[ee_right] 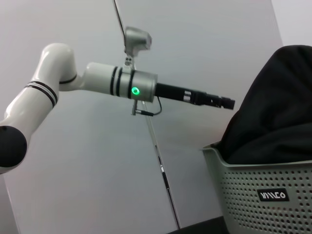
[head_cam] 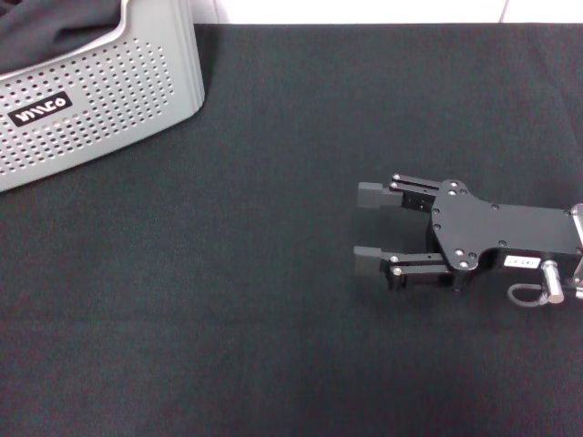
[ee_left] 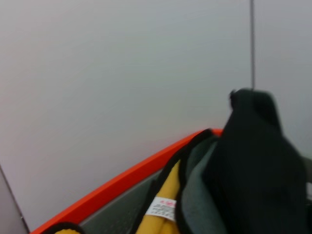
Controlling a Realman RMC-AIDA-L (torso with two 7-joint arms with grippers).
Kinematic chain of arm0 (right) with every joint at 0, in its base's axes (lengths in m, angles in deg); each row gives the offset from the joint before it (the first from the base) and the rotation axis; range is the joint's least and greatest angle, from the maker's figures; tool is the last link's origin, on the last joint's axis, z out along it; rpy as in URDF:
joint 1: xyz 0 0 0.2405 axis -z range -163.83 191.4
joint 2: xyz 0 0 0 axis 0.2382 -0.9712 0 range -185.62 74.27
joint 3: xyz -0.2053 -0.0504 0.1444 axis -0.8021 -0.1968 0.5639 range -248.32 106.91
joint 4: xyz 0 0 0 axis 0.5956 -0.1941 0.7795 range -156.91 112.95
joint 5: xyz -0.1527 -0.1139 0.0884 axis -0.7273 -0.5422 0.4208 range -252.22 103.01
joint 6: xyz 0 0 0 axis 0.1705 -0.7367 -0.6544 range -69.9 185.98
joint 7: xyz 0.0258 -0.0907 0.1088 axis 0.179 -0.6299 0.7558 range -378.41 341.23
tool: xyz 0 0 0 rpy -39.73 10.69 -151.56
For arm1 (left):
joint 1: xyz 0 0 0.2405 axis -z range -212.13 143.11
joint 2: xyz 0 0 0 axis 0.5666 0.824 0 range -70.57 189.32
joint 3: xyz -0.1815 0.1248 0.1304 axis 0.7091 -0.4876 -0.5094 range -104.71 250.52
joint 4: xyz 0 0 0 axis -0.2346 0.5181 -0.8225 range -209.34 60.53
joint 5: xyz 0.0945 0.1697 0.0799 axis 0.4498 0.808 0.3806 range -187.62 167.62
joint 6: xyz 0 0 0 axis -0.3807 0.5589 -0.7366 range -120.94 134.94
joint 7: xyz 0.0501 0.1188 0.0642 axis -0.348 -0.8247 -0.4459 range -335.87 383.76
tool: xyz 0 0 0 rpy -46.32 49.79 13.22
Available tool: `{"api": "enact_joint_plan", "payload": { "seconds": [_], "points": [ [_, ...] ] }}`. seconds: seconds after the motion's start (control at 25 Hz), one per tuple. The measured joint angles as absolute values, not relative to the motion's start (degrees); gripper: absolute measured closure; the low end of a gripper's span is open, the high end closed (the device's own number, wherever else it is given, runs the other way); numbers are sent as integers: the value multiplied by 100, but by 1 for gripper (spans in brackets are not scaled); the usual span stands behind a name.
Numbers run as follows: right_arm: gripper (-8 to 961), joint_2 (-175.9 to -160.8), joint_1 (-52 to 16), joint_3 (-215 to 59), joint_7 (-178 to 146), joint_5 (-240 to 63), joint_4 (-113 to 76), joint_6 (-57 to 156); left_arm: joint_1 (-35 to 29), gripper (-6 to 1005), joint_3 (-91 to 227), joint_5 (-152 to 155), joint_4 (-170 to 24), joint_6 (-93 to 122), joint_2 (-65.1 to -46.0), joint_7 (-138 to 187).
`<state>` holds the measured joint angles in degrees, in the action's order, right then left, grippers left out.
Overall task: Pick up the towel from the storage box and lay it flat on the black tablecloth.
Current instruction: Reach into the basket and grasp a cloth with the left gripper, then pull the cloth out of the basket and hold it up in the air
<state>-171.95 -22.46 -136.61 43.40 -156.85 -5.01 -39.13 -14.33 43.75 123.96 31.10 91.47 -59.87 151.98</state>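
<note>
I should keep moving my left gripper outward and close it on the grey-green fold [ee_left: 197,195], because the towel's dark border [ee_left: 189,150] is standing up in the open beside the bundle.
The light grey storage box [head_cam: 100,100] stands at the far left of the black tablecloth [head_cam: 273,300], and it also shows in the right wrist view [ee_right: 263,195]. A matte black fabric bundle [head_cam: 55,27] heaps out of it. In the left wrist view, the towel [ee_left: 197,200], grey-green with a dark border, lies beside that bundle [ee_left: 258,165]. My left gripper [ee_right: 228,103] reaches out at a downward slant above the box, close to the bundle [ee_right: 278,107]. At the right, my right gripper [head_cam: 371,228] is open over the tablecloth, holding nothing.
A yellow cloth [ee_left: 168,187] with a dark border and a white label lies next to the towel, under an orange rim [ee_left: 131,178]. A light wall stands behind the box. The light panelled wall beyond the table runs along the back.
</note>
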Motion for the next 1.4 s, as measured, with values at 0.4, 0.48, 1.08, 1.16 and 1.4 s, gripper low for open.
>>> {"api": "enact_joint_plan", "payload": {
  "seconds": [0.4,0.48,1.08,1.16,1.4],
  "points": [
    [126,-17195,-2093,-13661,4280,-15503,-504,-3914,-1096,365,4328,12841,2361,8698,-5946,15097],
    [126,-17195,-2078,-13673,4263,-15462,-503,-3915,-1058,365,4323,12857,2219,8648,-5950,15066],
    [126,-17194,-2035,-13675,4188,-15385,-504,-3922,-1038,676,4324,12805,1877,8660,-5913,14920],
    [126,-17195,-2017,-13675,4188,-15385,-505,-3923,-1051,770,4344,12763,1941,8660,-5917,14927],
    [126,-17195,-1936,-13635,4180,-15370,-511,-3956,-1310,964,4517,11729,2295,8642,-5901,14931]
  ]
}}
